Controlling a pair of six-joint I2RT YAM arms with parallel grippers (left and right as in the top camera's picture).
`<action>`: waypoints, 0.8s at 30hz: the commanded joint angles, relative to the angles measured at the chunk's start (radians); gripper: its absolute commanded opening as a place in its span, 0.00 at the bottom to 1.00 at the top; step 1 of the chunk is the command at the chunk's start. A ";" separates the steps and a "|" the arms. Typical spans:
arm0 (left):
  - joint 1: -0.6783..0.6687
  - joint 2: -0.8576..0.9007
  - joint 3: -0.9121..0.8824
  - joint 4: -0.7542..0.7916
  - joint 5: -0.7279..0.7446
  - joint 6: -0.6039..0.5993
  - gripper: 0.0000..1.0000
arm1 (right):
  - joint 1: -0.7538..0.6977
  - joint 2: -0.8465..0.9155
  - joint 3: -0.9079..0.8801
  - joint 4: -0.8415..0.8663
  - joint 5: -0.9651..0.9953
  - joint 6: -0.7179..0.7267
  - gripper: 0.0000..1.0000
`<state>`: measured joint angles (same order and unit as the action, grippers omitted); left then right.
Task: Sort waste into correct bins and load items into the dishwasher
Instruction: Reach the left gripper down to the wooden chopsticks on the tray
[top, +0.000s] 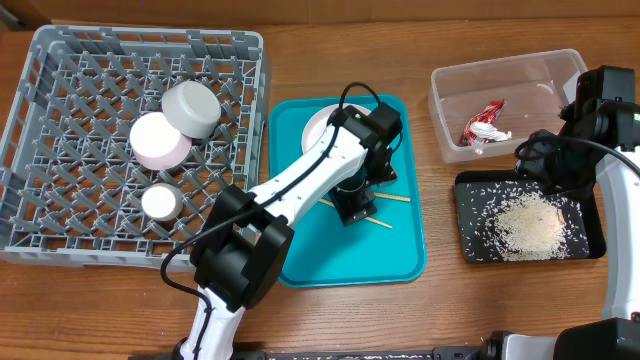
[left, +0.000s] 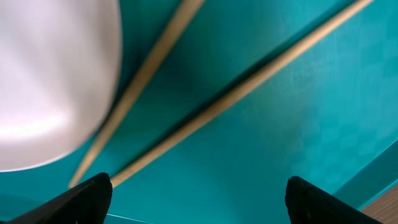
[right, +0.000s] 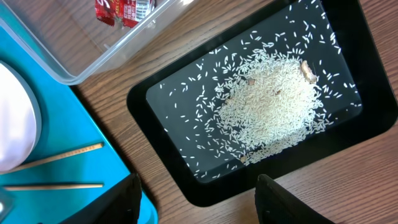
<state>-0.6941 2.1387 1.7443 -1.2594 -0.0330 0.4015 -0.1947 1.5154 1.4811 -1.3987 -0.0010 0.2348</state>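
Observation:
My open left gripper has one fingertip by the chopsticks' near ends (left: 120, 178), so it should move over and straddle both chopsticks (left: 199, 119) before it closes.
On the teal tray (top: 400, 255) lie two wooden chopsticks (top: 393, 203) beside the white plate (top: 318, 125). My left gripper (top: 352, 208) hangs low over them, open. Its view shows both chopsticks (left: 249, 84) running diagonally, one end by the left fingertip (left: 93, 196), and the plate's rim (left: 50, 81). The grey rack (top: 60, 120) holds the grey bowl (top: 192, 106), the pink bowl (top: 160, 141) and the white cup (top: 160, 202). The red-and-white wrapper (top: 485, 122) lies in the clear tub (top: 520, 70). Rice (right: 267, 106) lies heaped in the black tray (top: 585, 235). My right gripper (right: 202, 202) is open and empty above that tray's corner.
The teal tray's raised edge (left: 373, 174) runs close to my left gripper's right side. Bare wooden table (right: 348, 180) surrounds the black tray (right: 155, 99). The clear tub (right: 74, 56) and black tray sit close together at the right of the table.

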 joint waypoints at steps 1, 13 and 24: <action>-0.001 0.006 -0.094 0.026 0.019 0.048 0.88 | -0.002 -0.021 0.024 0.005 0.008 0.002 0.61; -0.001 0.006 -0.232 0.213 -0.034 0.047 0.84 | -0.002 -0.021 0.024 0.005 0.007 0.002 0.60; -0.026 0.003 -0.200 0.243 -0.127 0.040 0.78 | -0.002 -0.021 0.024 0.005 0.008 0.002 0.60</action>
<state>-0.7078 2.1304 1.5440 -1.0302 -0.1429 0.4294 -0.1947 1.5154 1.4811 -1.3979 0.0002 0.2352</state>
